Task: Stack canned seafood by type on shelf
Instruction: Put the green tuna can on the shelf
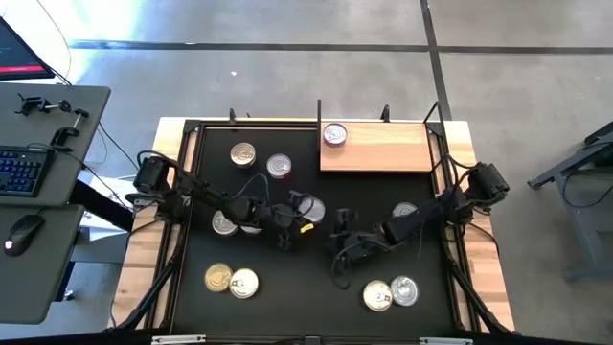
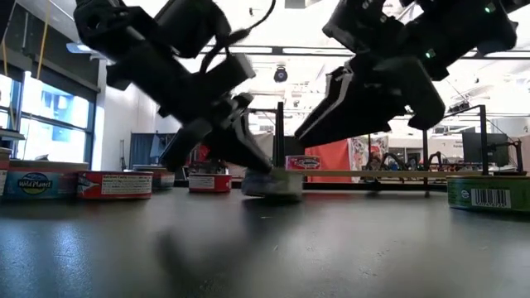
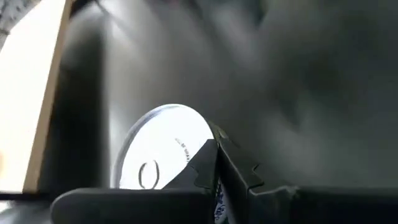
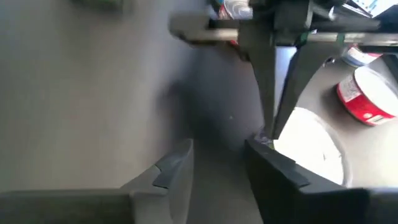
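The robot's left gripper is holding the silver-lidded can (image 1: 312, 209) by its rim, and the shelf (image 1: 368, 145) is on the right gripper's side, so the right gripper should take the can there.
My left gripper (image 1: 295, 218) is at mid-mat, its fingers nearly together at the edge of a silver-lidded can (image 1: 310, 208), which also shows in the low view (image 2: 273, 184). My right gripper (image 1: 340, 228) hangs open just right of that can, above the mat, touching nothing; its wrist view shows the two fingers apart (image 4: 217, 171). The wooden shelf (image 1: 383, 153) lies at the far edge with one silver can (image 1: 334, 134) standing on its left end. Other cans sit flat on the mat. My left gripper (image 3: 219, 173) has its fingertips closed together on the silver-lidded can's rim (image 3: 202, 146), with a strip of the can's side label showing between them. The fingers (image 2: 240, 157) slant down from the table's left. The can's base looks level with the mat; I cannot tell if it is lifted.
Loose cans lie on the black mat (image 1: 306, 297): two at far left (image 1: 243, 153) (image 1: 279, 167), two under the left arm (image 1: 224, 222), two near left (image 1: 218, 278), two near right (image 1: 376, 295), one under the right arm (image 1: 405, 210). Thin black posts (image 1: 319, 115) edge the shelf.
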Available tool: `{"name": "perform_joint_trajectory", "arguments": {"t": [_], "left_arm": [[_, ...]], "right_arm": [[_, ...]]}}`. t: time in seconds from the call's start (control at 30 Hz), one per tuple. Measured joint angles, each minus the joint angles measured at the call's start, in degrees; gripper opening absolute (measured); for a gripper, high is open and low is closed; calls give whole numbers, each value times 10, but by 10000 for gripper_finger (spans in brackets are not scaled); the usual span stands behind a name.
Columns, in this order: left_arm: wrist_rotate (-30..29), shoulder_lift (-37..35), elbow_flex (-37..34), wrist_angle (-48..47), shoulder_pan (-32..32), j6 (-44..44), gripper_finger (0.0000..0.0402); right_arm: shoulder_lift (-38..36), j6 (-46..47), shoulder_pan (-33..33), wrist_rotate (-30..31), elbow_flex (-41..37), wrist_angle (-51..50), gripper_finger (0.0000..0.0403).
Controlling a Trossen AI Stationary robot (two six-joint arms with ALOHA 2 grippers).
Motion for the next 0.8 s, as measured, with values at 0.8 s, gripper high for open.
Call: {"name": "perform_joint_trajectory", "arguments": {"t": [0.8], "left_arm": [[-10,0,49,-5,-14,-60,0]], "right_arm": [[68,-137,-18,170,8,1,234]]}}
